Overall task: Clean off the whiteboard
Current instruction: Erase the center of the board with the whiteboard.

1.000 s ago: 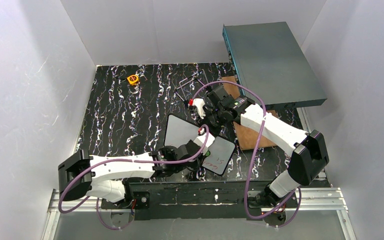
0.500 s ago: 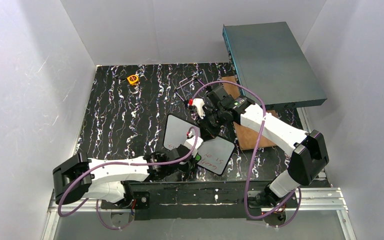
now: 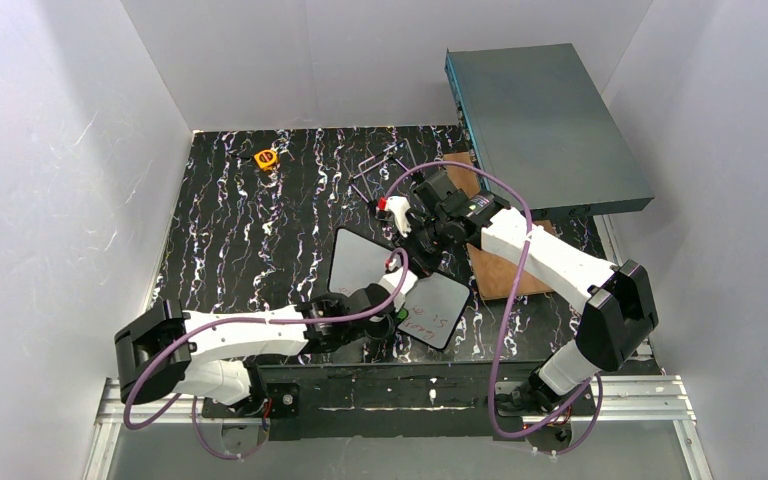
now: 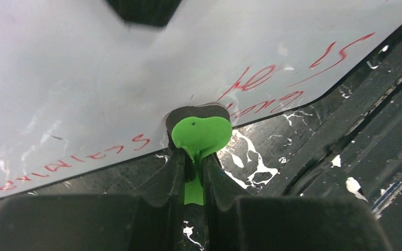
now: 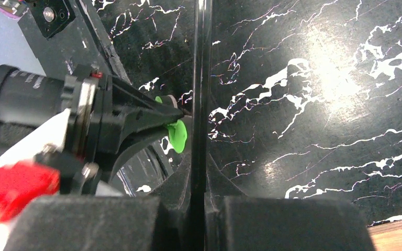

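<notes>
The green eraser's pad is at the whiteboard's lower edge [image 4: 236,127], and red handwriting is still next to it. Next, my left gripper wipes back up across the red handwriting [image 4: 252,78].
The whiteboard [image 3: 438,308] stands tilted on the black marbled table, its white face with red handwriting [image 4: 256,78] turned toward the left arm. My right gripper [image 3: 422,262] is shut on its top edge. In the right wrist view the whiteboard's black frame [image 5: 203,78] runs edge-on between the fingers of the right gripper [image 5: 199,162]. My left gripper [image 3: 400,302] is shut on a small green eraser [image 4: 199,135], and its dark pad presses on the board's lower edge beside the writing. The green eraser [image 5: 177,136] also shows on the board's left side.
A brown wooden board [image 3: 505,272] and a large grey-teal metal box [image 3: 545,125] lie to the right. Thin black rods [image 3: 380,165] and an orange item [image 3: 266,158] sit farther back.
My left gripper slid the eraser down-left along the board's face, then a little back to the right. The right gripper and whiteboard have stayed still.
</notes>
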`<state>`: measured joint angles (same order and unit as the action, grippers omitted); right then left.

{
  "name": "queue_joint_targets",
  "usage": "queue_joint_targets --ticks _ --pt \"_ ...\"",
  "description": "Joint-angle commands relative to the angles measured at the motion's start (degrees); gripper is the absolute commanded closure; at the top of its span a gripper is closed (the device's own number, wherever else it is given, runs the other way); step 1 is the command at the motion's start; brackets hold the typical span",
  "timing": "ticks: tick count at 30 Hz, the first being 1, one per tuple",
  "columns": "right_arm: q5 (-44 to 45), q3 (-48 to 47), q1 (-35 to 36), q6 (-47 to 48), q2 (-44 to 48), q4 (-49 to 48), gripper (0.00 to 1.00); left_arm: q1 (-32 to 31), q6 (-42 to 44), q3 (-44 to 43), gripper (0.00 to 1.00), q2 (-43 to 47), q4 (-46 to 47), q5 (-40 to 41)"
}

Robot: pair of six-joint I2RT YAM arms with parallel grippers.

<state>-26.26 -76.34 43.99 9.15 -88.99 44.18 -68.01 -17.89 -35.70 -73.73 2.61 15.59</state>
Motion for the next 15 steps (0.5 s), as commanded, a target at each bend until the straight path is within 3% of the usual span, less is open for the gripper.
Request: queue_joint_targets --ticks 1,8,15 --pt "-4.1 -1.0 1.1 1.8 0.1 -3.1 0.99 0.9 4.4 -8.1 1.0 1.5 1.7 2.1" --pt "-4.1 -1.0 1.1 1.9 0.1 -3.2 0.99 2.5 6.1 -10.8 1.0 3.8 -0.6 0.1" --pt "-4.2 -0.8 1.1 1.9 0.2 -3.2 0.99 2.1 2.0 -5.6 1.0 -0.3 0.8 -7.3"
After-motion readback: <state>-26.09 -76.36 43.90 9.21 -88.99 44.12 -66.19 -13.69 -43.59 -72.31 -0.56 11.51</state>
